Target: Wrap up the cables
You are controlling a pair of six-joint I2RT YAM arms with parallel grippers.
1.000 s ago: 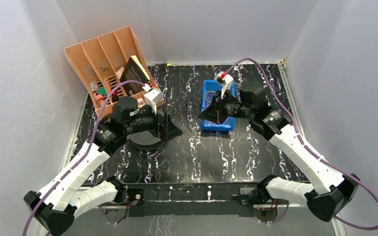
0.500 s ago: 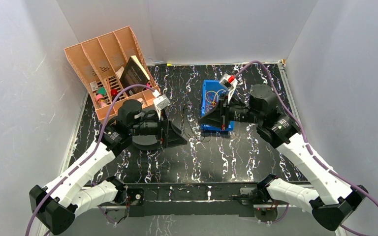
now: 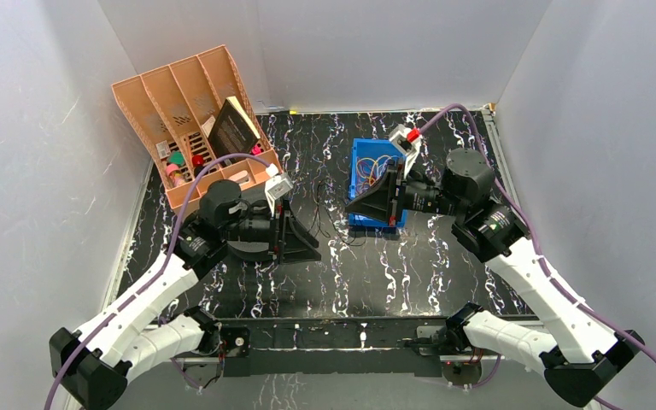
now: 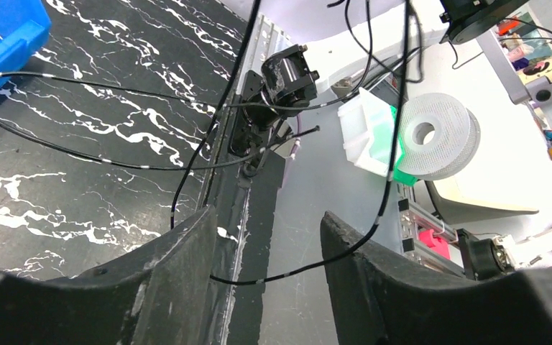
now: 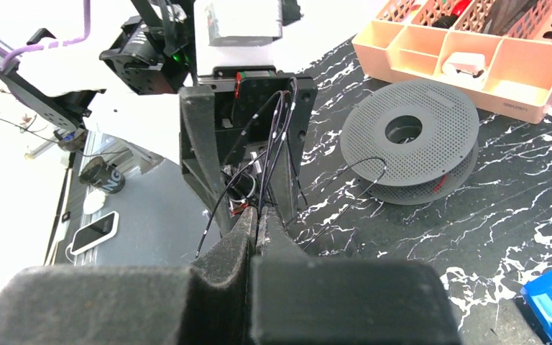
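I should pinch the cable (image 5: 264, 188) with my left gripper, since it sags loose (image 4: 280, 277) across that gripper's open fingers. My right gripper should open and move back off the parts of the cable only after that.
A thin black cable (image 3: 325, 212) with pale bands hangs between my two grippers above the table. My right gripper (image 3: 350, 205) is shut on it; in the right wrist view the strands (image 5: 273, 144) run up from the closed jaws. My left gripper (image 3: 307, 236) is open. In its wrist view the cable (image 4: 287, 276) sags across the gap between the fingers (image 4: 151, 280), resting on them without being pinched, and loops (image 4: 79, 149) hang in the air above the table. Coloured cables (image 3: 377, 167) lie tangled in the blue bin (image 3: 360, 152).
A grey perforated spool (image 5: 410, 140) lies flat on the table under my left arm (image 3: 252, 246). A peach divided organizer (image 3: 179, 102) with small items stands at the back left. The blue bin's corner also shows in the left wrist view (image 4: 3, 39).
My right arm has drawn back to the right, uncovering more of the blue bin, its fingertips staying nearly in place. My left gripper has shifted slightly right and nearer. The cable now spans between them.
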